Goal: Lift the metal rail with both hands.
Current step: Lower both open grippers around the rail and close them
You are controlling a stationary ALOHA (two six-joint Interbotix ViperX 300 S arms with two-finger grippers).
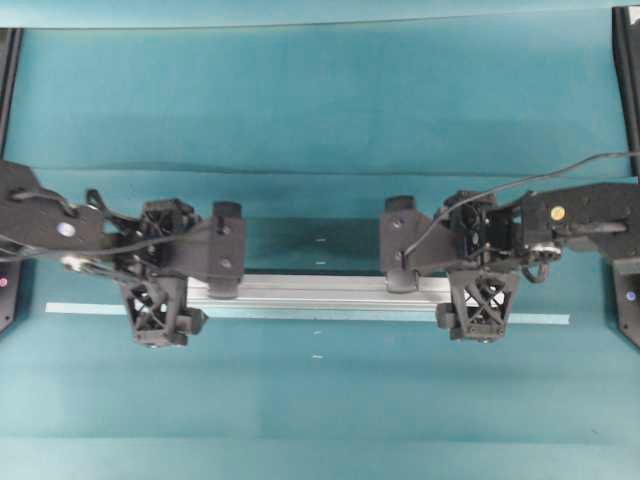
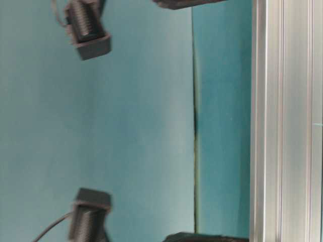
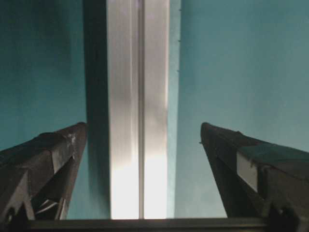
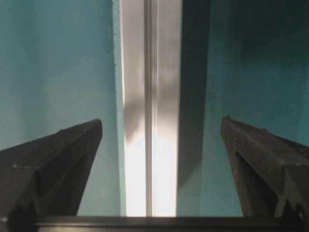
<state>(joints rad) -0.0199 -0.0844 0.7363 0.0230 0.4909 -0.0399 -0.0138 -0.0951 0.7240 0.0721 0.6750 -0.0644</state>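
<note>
The metal rail [image 3: 138, 116] runs down the middle between my left gripper's open fingers. I go on down until both fingers are on either side of the rail's sides [image 3: 161, 166], then close them.
The metal rail [image 1: 320, 290] is a silver grooved bar lying flat along the teal table, across the middle of the overhead view. My left gripper [image 1: 193, 290] straddles its left end and my right gripper [image 1: 442, 285] its right end. In the left wrist view the rail [image 3: 137, 96] runs between the open gripper's [image 3: 142, 125] fingers [image 3: 53, 154], with teal table showing on both sides. The right wrist view is the same: the rail [image 4: 152, 96] is centred in the open gripper [image 4: 161, 120] and touches neither finger. The rail [image 2: 285, 121] also fills the right of the table-level view.
A thin pale-blue tape strip [image 1: 300, 313] lies along the rail's near side and sticks out past both ends. Black frame posts stand at the table's left [image 1: 8, 90] and right [image 1: 628, 80] edges. A seam in the teal cover [image 1: 320, 170] runs behind the arms.
</note>
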